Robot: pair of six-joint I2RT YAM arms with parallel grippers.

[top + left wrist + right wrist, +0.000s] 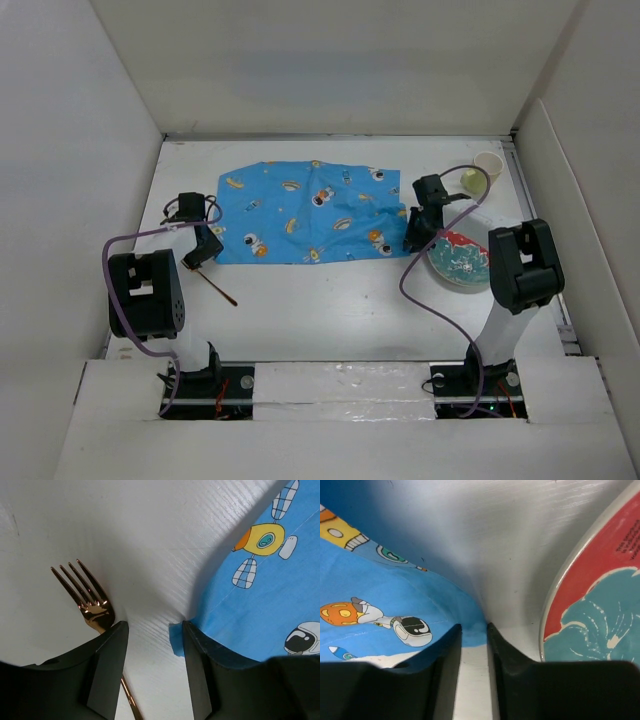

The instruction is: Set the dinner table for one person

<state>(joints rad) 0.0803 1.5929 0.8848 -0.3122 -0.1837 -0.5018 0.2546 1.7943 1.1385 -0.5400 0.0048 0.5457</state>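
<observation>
Only the tip of the blue cloth's corner (pixel 176 642) is inside my left gripper. Next, I move toward the cloth (pixel 201 619) and pinch it further in before both grippers lift it.
The blue cloth (pixel 305 212) with cartoon figures lies rumpled at the back middle of the white dinner table (pixel 330 310). My left gripper (pixel 205 245) is at its near left corner. In the left wrist view it (pixel 153 627) is open, with the cloth (pixel 260 605) corner just inside its right finger. A copper fork (pixel 216 286) lies beside it, its tines at the left (pixel 95 610). My right gripper (pixel 415 235) is at the cloth's right corner; in its wrist view the jaws (pixel 474 627) are pinched on the cloth (pixel 395 595) corner.
A red and teal plate (pixel 460 260) lies just right of my right gripper, close by its right finger in the wrist view (pixel 600 605). A white cup (pixel 488 162) and a small green thing (pixel 470 180) stand at the back right. White panels wall the table.
</observation>
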